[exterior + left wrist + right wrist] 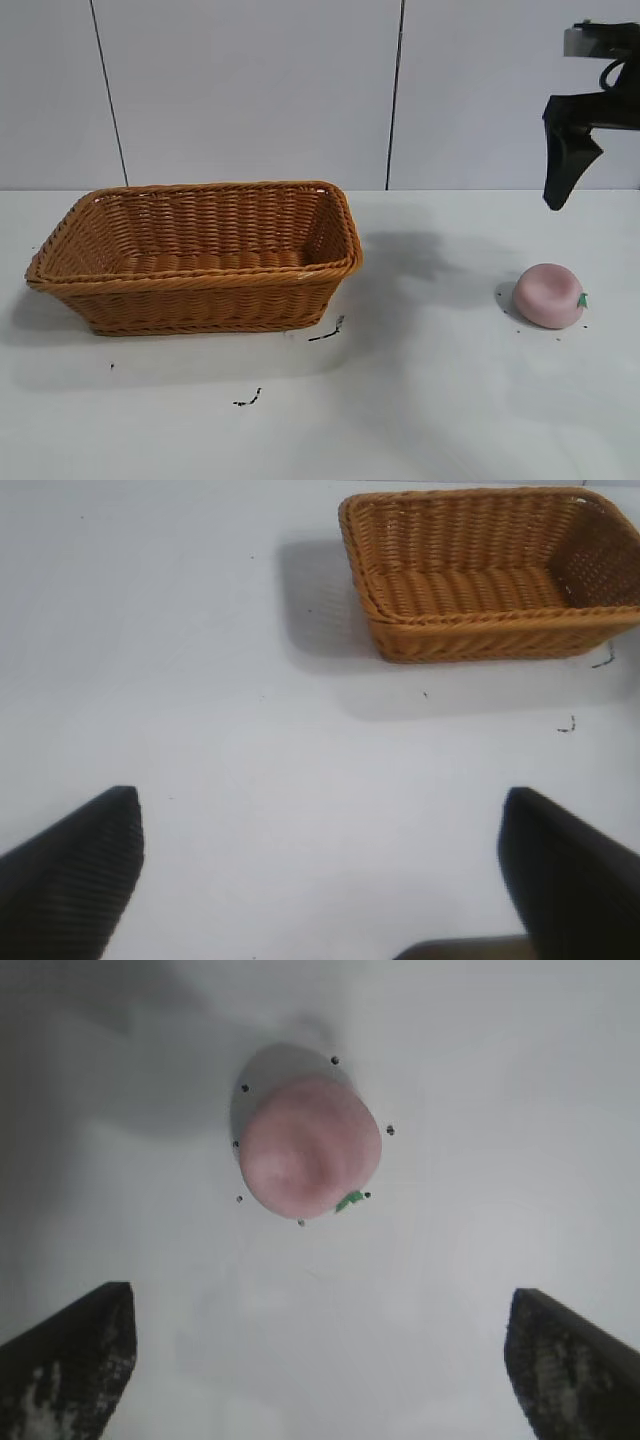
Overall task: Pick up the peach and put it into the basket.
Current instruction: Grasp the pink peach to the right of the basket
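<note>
My right gripper's open fingers are in line with the peach, which lies free, so I should keep lowering them until they surround the peach's sides.
The pale pink peach with a tiny green leaf lies on the white table at the right. In the right wrist view the peach lies beyond my fingertips. The orange-brown wicker basket stands at the left and holds nothing; it also shows in the left wrist view. My right gripper hangs above and in front of the peach, open and empty. My left gripper is out of the exterior view; it is open and empty over bare table, well away from the basket.
Small black marks lie on the white table in front of the basket, with another nearer the front. A grey panelled wall stands behind the table.
</note>
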You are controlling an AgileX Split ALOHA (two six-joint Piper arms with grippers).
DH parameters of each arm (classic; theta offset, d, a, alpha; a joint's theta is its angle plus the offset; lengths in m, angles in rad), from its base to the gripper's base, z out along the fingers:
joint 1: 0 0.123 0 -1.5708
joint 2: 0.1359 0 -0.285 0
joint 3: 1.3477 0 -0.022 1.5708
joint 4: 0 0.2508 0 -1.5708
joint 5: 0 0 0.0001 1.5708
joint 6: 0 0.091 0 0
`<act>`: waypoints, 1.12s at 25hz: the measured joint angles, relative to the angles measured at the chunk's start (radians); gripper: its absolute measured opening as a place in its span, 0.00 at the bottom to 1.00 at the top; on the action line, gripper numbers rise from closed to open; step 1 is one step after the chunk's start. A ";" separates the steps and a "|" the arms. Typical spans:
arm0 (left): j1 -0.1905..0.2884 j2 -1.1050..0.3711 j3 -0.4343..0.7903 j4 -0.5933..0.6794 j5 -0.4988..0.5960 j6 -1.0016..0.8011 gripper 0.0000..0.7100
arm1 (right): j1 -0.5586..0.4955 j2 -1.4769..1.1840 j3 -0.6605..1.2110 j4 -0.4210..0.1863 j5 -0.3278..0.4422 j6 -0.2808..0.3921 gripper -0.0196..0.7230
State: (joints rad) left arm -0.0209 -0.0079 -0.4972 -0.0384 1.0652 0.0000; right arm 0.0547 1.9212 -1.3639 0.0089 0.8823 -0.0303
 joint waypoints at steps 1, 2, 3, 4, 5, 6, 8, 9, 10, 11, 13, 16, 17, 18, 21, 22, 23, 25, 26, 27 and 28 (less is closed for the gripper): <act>0.000 0.000 0.000 0.000 0.000 0.000 0.98 | 0.000 0.008 0.000 -0.009 -0.016 0.004 0.96; 0.000 0.000 0.000 0.000 0.000 0.000 0.98 | 0.000 0.019 0.000 -0.009 -0.029 0.006 0.96; 0.000 0.000 0.000 0.000 0.000 0.000 0.98 | 0.000 0.030 0.000 -0.009 -0.044 0.007 0.96; 0.000 0.000 0.000 0.000 0.000 0.000 0.98 | 0.001 0.043 -0.001 -0.009 -0.058 0.009 0.96; 0.000 0.000 0.000 0.000 0.000 0.000 0.98 | 0.001 0.055 -0.001 -0.009 -0.071 0.009 0.96; 0.000 0.000 0.000 0.000 0.000 0.000 0.98 | 0.001 0.071 -0.001 -0.009 -0.081 0.010 0.96; 0.000 0.000 0.000 0.000 0.000 0.000 0.98 | 0.001 0.102 -0.001 -0.009 -0.097 0.013 0.96; 0.000 0.000 0.000 0.000 0.000 0.000 0.98 | 0.001 0.119 -0.001 -0.009 -0.103 0.013 0.96; 0.000 0.000 0.000 0.000 0.000 0.000 0.98 | 0.001 0.135 -0.001 -0.009 -0.105 0.013 0.96; 0.000 0.000 0.000 0.000 0.000 0.000 0.98 | 0.001 0.151 -0.001 -0.009 -0.111 0.013 0.96; 0.000 0.000 0.000 0.000 0.000 0.000 0.98 | 0.001 0.177 -0.001 -0.009 -0.127 0.013 0.96; 0.000 0.000 0.000 0.000 0.000 0.000 0.98 | 0.001 0.204 -0.001 -0.009 -0.143 0.013 0.96; 0.000 0.000 0.000 0.000 0.000 0.000 0.98 | 0.001 0.210 -0.001 -0.009 -0.146 0.013 0.96; 0.000 0.000 0.000 0.000 0.000 0.000 0.98 | 0.001 0.211 -0.001 -0.009 -0.149 0.013 0.96; 0.000 0.000 0.000 0.000 0.000 0.000 0.98 | 0.001 0.213 -0.002 -0.009 -0.151 0.013 0.96; 0.000 0.000 0.000 0.000 0.000 0.000 0.98 | 0.001 0.213 -0.002 -0.009 -0.151 0.013 0.95; 0.000 0.000 0.000 0.000 0.000 0.000 0.98 | 0.001 0.213 -0.002 -0.009 -0.151 0.013 0.90; 0.000 0.000 0.000 0.000 0.000 0.000 0.98 | 0.001 0.213 -0.002 -0.009 -0.150 0.013 0.71; 0.000 0.000 0.000 0.000 0.000 0.000 0.98 | 0.001 0.213 -0.002 -0.009 -0.148 0.013 0.56; 0.000 0.000 0.000 0.000 0.000 0.000 0.98 | 0.001 0.213 -0.002 -0.009 -0.146 0.013 0.41; 0.000 0.000 0.000 0.000 0.000 0.000 0.98 | 0.001 0.213 -0.002 -0.009 -0.143 0.013 0.26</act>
State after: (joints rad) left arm -0.0209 -0.0079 -0.4972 -0.0384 1.0652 0.0000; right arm 0.0558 2.1339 -1.3656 0.0000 0.7393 -0.0169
